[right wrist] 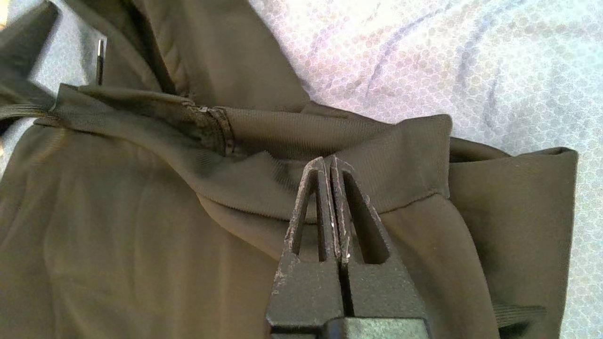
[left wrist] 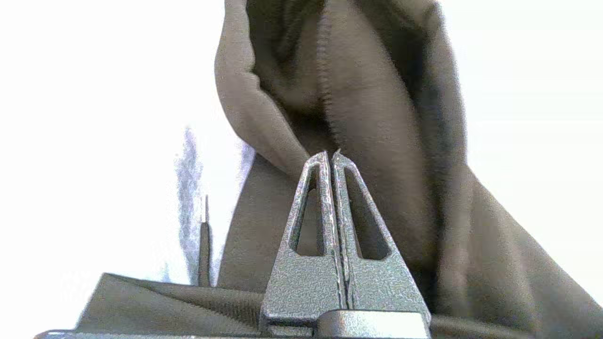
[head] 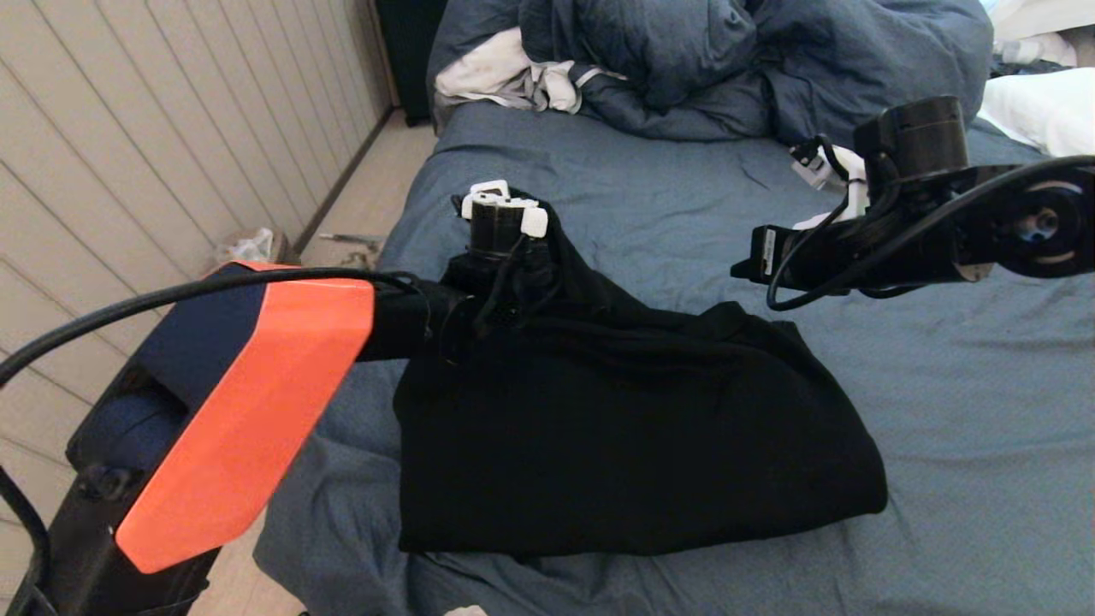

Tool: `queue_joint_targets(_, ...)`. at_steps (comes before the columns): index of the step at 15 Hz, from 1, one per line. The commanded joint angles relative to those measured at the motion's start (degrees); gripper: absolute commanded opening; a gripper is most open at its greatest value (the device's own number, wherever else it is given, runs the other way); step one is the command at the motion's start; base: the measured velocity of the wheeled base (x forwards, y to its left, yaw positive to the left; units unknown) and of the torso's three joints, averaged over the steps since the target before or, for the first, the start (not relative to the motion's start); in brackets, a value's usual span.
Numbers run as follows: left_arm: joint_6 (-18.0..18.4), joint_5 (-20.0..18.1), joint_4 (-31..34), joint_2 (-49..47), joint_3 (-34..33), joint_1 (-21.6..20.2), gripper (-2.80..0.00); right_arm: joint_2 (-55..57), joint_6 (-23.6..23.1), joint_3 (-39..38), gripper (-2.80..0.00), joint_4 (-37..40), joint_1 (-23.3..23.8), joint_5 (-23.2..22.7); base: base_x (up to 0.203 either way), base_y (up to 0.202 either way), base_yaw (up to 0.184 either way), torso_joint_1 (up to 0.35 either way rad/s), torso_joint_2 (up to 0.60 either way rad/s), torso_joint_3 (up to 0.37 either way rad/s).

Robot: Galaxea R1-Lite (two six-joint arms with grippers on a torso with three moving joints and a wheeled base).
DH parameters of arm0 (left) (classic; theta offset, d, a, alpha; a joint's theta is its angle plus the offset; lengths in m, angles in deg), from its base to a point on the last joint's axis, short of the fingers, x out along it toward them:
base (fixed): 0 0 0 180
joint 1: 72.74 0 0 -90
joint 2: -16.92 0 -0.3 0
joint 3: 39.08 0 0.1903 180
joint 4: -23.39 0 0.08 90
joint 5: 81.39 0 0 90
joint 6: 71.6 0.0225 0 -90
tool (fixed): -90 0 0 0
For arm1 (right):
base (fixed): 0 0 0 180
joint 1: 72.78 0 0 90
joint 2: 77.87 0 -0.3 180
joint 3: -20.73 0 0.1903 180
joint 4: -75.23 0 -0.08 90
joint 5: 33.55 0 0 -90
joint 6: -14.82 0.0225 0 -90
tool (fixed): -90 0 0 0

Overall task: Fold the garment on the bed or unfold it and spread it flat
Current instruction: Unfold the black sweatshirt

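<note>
I should use my left gripper to let go of the garment's peak and pull the garment's side edge [head: 418,386] against my right gripper, because the ribbed hem [head: 667,339] lies rippled across the black garment.
The black garment [head: 633,428] lies bunched on the blue-grey bed [head: 667,188]. Its upper left part is pulled up in a peak to my left gripper [head: 513,224], whose fingers are hidden there. In the left wrist view that gripper [left wrist: 330,155] is shut, with a fold of the garment [left wrist: 386,141] and the hood's seam lying beyond the tips. My right gripper [head: 742,278] hovers over a small bump in the garment's upper right edge. It [right wrist: 328,160] is shut at the ribbed hem [right wrist: 400,160], next to the zipper end [right wrist: 216,127].
A puffy dark blue duvet [head: 727,60] and a white-grey cloth [head: 505,77] are heaped at the far end of the bed. A white pillow [head: 1044,107] lies at the far right. Left of the bed are bare floor [head: 368,197] and a panelled wall [head: 128,128].
</note>
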Motion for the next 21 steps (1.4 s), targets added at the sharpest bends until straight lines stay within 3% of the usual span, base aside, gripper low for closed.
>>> queue_joint_targets(1, -0.4, 2.2, -1.3, -1.8, -0.2, 1.3, -2.80, 0.1, 0.1, 0.0, -2.80, 0.1, -0.1, -0.1, 0.000, 0.000, 0.000, 0.000, 0.00, 0.000)
queue_joint_targets(3, -0.5, 4.4, -2.6, -0.1, -0.7, 2.2, -2.80, 0.0, 0.1, -0.2, -2.80, 0.1, 0.0, -0.1, 0.000, 0.000, 0.000, 0.000, 0.00, 0.000)
queue_joint_targets(6, -2.1, 4.4, -0.6, 8.8, -5.5, 2.0, -2.80, -0.3, 0.1, -0.1, -2.80, 0.2, 0.0, -0.1, 0.000, 0.000, 0.000, 0.000, 0.00, 0.000)
queue_joint_targets(8, -4.8, 1.4, 3.8, 18.2, -12.6, 0.9, -2.80, -0.5, 0.2, 0.1, -2.80, 0.8, 0.0, -0.1, 0.000, 0.000, 0.000, 0.000, 0.00, 0.000)
queue_joint_targets(10, -8.6, -3.6, 10.3, 28.7, -21.0, -3.0, -2.80, -1.1, 0.5, -1.5, -2.80, 0.9, 0.2, 0.0, 0.000, 0.000, 0.000, 0.000, 0.00, 0.000)
queue_joint_targets(11, -10.2, -7.8, 13.7, 33.7, -27.6, -6.5, -2.80, -2.2, 0.3, -4.3, 0.00, 0.8, 0.3, 0.0, 0.000, 0.000, 0.000, 0.000, 0.00, 0.000)
queue_joint_targets(14, -13.1, -23.0, 20.1, 43.1, -44.5, -15.8, -2.80, -4.8, -0.7, -8.8, 0.00, 0.8, 4.8, -2.0, 0.000, 0.000, 0.000, 0.000, 0.00, 0.000)
queue_joint_targets(15, -13.6, -26.3, 21.5, 44.0, -46.3, -17.6, -1.67, -5.4, -0.7, -10.8, 0.00, 0.8, 5.5, -4.3, 0.000, 0.000, 0.000, 0.000, 0.00, 0.000)
queue_joint_targets(16, -13.7, -27.1, 22.2, 43.6, -46.6, -17.8, 0.00, -6.2, -0.7, -13.1, 0.00, 0.6, 6.4, -6.7, 0.000, 0.000, 0.000, 0.000, 0.00, 0.000)
queue_joint_targets(21, -13.7, -29.6, 21.8, 39.6, -49.7, -17.4, 0.00, -7.0, -0.9, -18.8, 0.00, 0.1, 9.3, -8.9, 0.000, 0.000, 0.000, 0.000, 0.00, 0.000)
